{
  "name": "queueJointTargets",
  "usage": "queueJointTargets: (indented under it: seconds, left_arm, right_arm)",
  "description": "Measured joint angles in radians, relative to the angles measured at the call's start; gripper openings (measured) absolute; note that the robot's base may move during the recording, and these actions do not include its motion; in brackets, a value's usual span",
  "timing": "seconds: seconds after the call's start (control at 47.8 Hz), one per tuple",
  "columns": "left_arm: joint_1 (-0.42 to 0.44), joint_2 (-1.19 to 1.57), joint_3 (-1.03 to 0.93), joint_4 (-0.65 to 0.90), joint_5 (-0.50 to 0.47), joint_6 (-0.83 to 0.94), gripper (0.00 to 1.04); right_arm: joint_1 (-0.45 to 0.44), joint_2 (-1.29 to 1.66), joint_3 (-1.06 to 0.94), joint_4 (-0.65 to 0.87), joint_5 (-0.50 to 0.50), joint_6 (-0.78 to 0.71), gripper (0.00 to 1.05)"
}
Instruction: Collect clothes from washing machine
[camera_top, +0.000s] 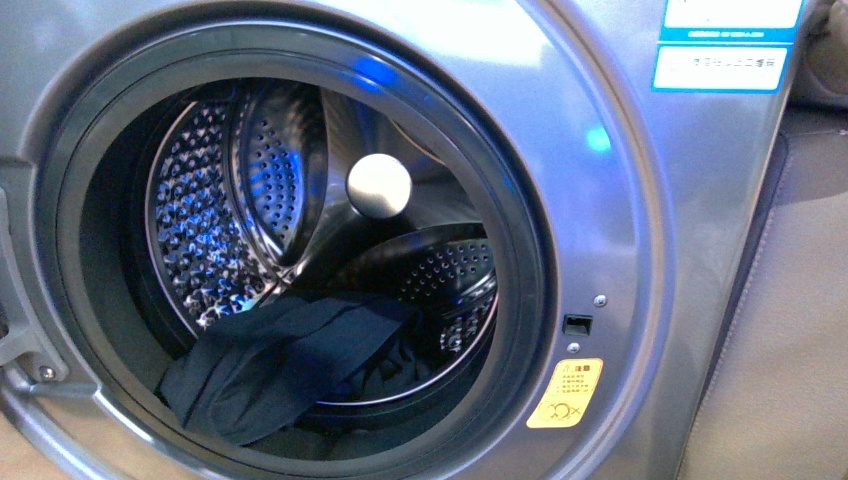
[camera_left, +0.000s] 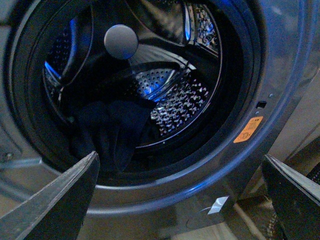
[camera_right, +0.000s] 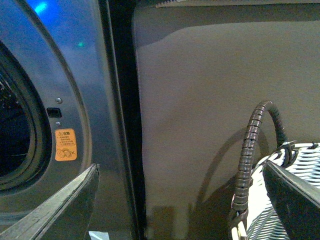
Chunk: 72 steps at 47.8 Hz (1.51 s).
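Note:
My gripper will pull, and the navy clothes should come out together and leave the drum empty, because their folds run unbroken over the drum's lower rim.
The grey washing machine fills the front view, its round mouth open onto the perforated steel drum. Dark navy clothes lie bunched in the drum's bottom and hang over the lower rim. In the left wrist view the clothes lie in the drum beyond my left gripper, which is open and empty outside the mouth's lower rim. My right gripper is open and empty, facing the machine's right edge and a leather sofa's side. Neither gripper shows in the front view.
A grey-white woven basket with a dark wrapped handle stands right of the machine. A yellow sticker and door latch hole sit right of the mouth. A blue-white label is at the upper right.

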Motion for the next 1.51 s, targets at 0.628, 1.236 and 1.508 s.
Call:
queueJointTargets:
  seconds: [0.628,1.236,1.508]
  left_arm:
    - [-0.082,1.048,0.355,0.573,-0.149,0.076,0.98]
    - [-0.117,1.413,0.692,0.494,-0.238,0.142,0.98]
    - [-0.128,1.522,0.818,0.415,-0.239,0.142,0.98]
  right_arm:
    - [0.000,0.000,0.000,0.000,0.000,0.000,0.97]
    - [0.000,0.000,0.000,0.000,0.000,0.000,0.97]
    - [0.000,0.000,0.000,0.000,0.000,0.000,0.97]
